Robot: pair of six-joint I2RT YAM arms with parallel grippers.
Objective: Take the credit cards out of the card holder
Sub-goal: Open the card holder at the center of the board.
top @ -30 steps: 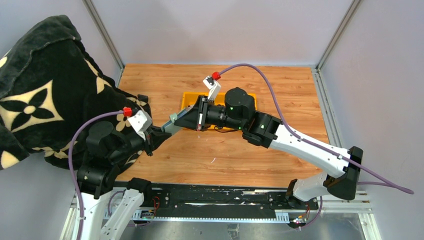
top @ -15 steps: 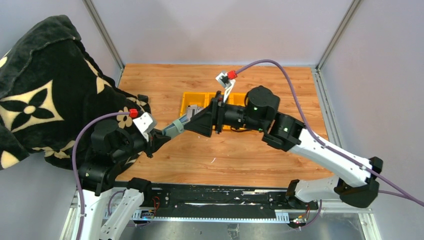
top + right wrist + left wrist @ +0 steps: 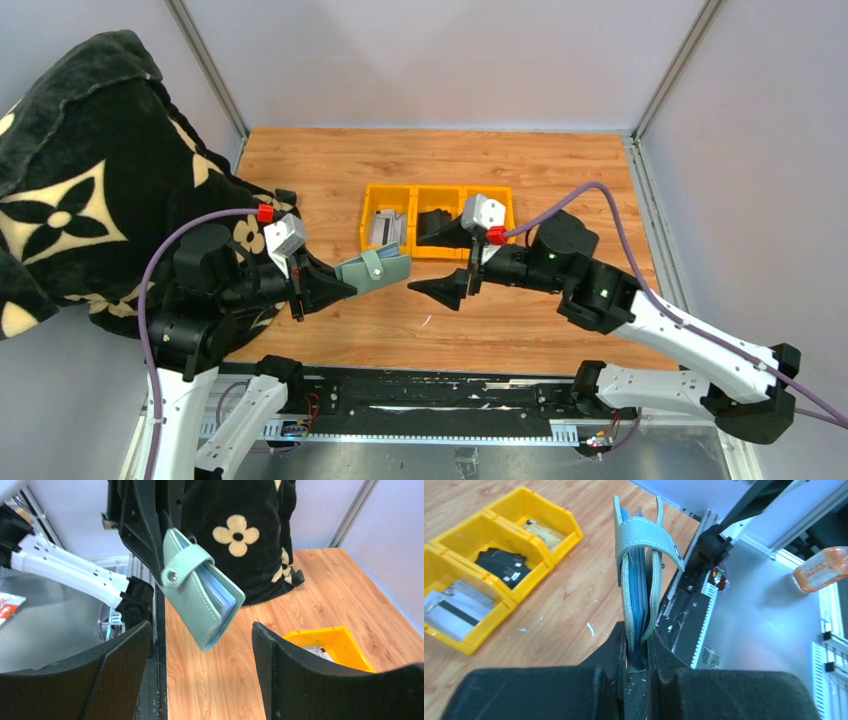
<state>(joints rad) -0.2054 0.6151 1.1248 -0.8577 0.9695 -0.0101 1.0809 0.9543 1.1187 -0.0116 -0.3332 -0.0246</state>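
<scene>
The card holder's tab [image 3: 390, 251] is unfastened but still lies across its blue leaves, so my right gripper should pinch the tab's end [image 3: 376, 272] and pull the card holder open before it takes credit cards.
My left gripper [image 3: 636, 647] is shut on the lower edge of the sage-green card holder [image 3: 640, 575], which stands on edge with its tab unfastened and blue inner leaves showing. From above, the card holder [image 3: 373, 272] hangs over the table's front left beyond the left gripper [image 3: 335, 287]. My right gripper [image 3: 422, 262] stands wide open just right of it, touching nothing. In the right wrist view the card holder [image 3: 200, 597] hangs ahead of the right gripper [image 3: 201, 627]. A grey-silver credit card [image 3: 454, 614] and a tan-gold one [image 3: 543, 528] lie in the tray's end compartments.
The yellow three-compartment tray [image 3: 366, 215] sits mid-table, with dark cards [image 3: 504, 564] in its middle bin. A black blanket with cream flowers [image 3: 80, 190] is heaped at the left edge. Grey walls and metal posts enclose the table.
The right gripper has opened and swung back from over the tray to the front middle. The left gripper has carried the card holder a little forward and right.
</scene>
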